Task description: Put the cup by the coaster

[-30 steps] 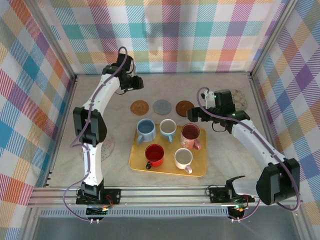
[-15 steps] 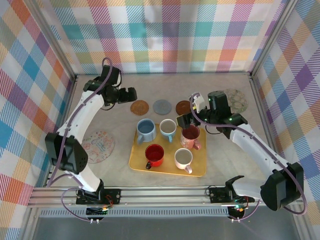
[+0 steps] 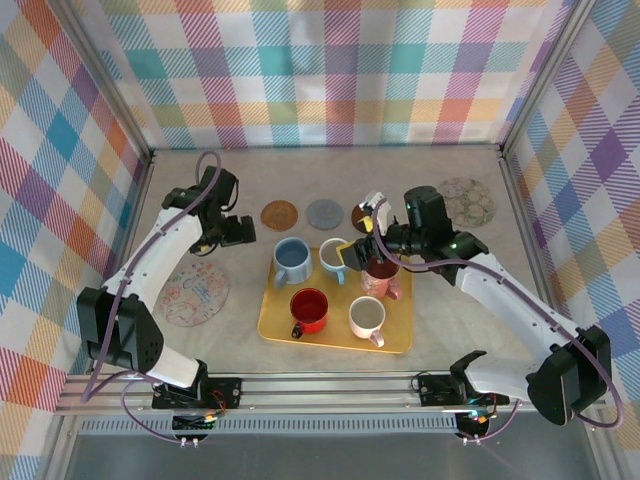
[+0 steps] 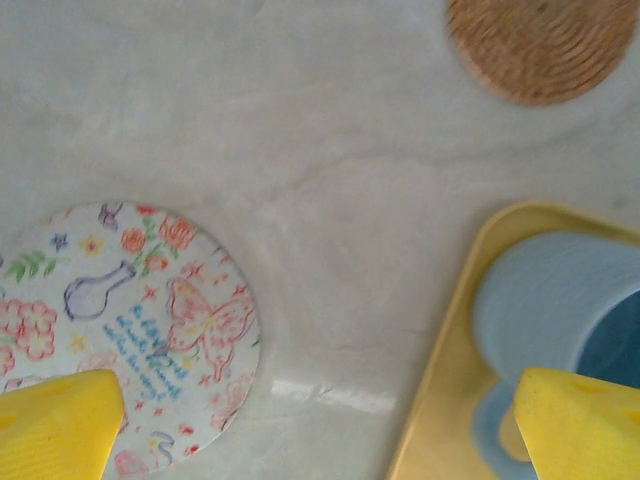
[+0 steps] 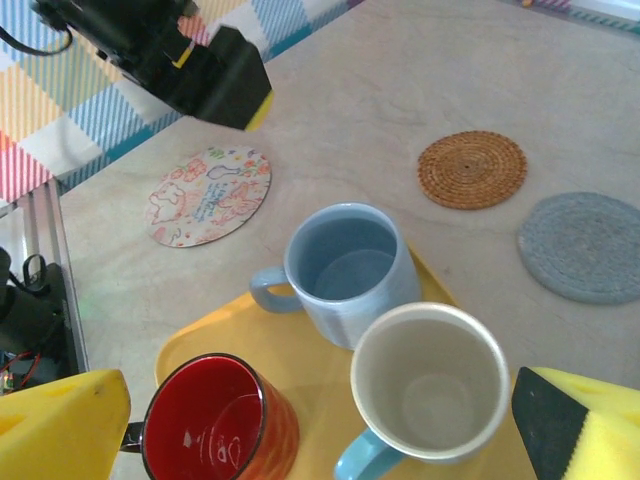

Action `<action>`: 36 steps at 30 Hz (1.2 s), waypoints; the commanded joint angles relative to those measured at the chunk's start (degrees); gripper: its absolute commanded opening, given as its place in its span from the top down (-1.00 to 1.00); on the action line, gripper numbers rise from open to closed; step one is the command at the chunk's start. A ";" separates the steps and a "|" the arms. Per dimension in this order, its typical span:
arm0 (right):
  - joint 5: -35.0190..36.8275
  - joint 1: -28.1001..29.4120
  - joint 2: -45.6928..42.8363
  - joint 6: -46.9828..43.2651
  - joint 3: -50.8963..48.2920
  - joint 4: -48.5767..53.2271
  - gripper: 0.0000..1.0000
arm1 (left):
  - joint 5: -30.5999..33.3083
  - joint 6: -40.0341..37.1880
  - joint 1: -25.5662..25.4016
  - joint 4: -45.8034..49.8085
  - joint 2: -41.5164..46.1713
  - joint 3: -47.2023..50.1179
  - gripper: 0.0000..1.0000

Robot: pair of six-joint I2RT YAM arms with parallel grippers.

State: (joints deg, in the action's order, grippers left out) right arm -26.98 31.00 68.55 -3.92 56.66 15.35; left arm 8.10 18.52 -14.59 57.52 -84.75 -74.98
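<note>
The floral coaster's edge [image 3: 227,288] is well clear of the tray, so I should keep lowering my left gripper with open fingers toward the coaster's red butterfly [image 4: 208,325] and close it there.
Several cups stand on a yellow tray [image 3: 275,325]: a blue one [image 3: 292,258], a cream one with a teal handle [image 3: 335,258], a dark pink one [image 3: 381,270], a red one [image 3: 309,308] and a white one [image 3: 367,317]. My right gripper [image 3: 355,250] hovers open over the cream cup [image 5: 430,380], with the blue cup [image 5: 345,265] and red cup [image 5: 215,420] below it. My left gripper [image 3: 232,230] hangs open over bare table between the floral coaster [image 4: 130,330] and the blue cup [image 4: 560,310], holding nothing.
A woven brown coaster [image 3: 279,214], a grey coaster [image 3: 324,213] and a partly hidden brown one [image 3: 362,210] lie in a row behind the tray. One floral coaster [image 3: 196,293] lies left of the tray, another [image 3: 466,200] at the back right. Checked walls enclose the table.
My left arm swung from the back wall toward the near left and now hangs lower beside the tray. My right gripper moved left over the tray's back cups.
</note>
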 commanded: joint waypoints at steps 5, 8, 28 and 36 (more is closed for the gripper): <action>-1.49 2.21 1.76 -0.99 -0.58 -2.78 -0.98 | 0.35 4.94 1.47 0.84 2.92 9.40 -0.99; -1.77 2.49 1.93 -0.05 -1.09 -4.12 -0.98 | 0.52 6.26 2.42 -0.77 2.17 13.10 -0.97; -0.09 3.19 1.85 0.00 -1.71 -3.47 -0.97 | -0.03 12.21 7.07 -14.08 -10.06 21.24 -0.62; 2.04 3.19 1.85 -0.93 -1.90 -2.86 -0.98 | -0.12 12.50 7.46 -16.31 -14.19 22.28 -0.31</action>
State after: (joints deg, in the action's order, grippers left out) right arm -25.61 33.80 70.59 -3.81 55.75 12.51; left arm 5.39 29.98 -8.10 42.70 -95.64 -54.57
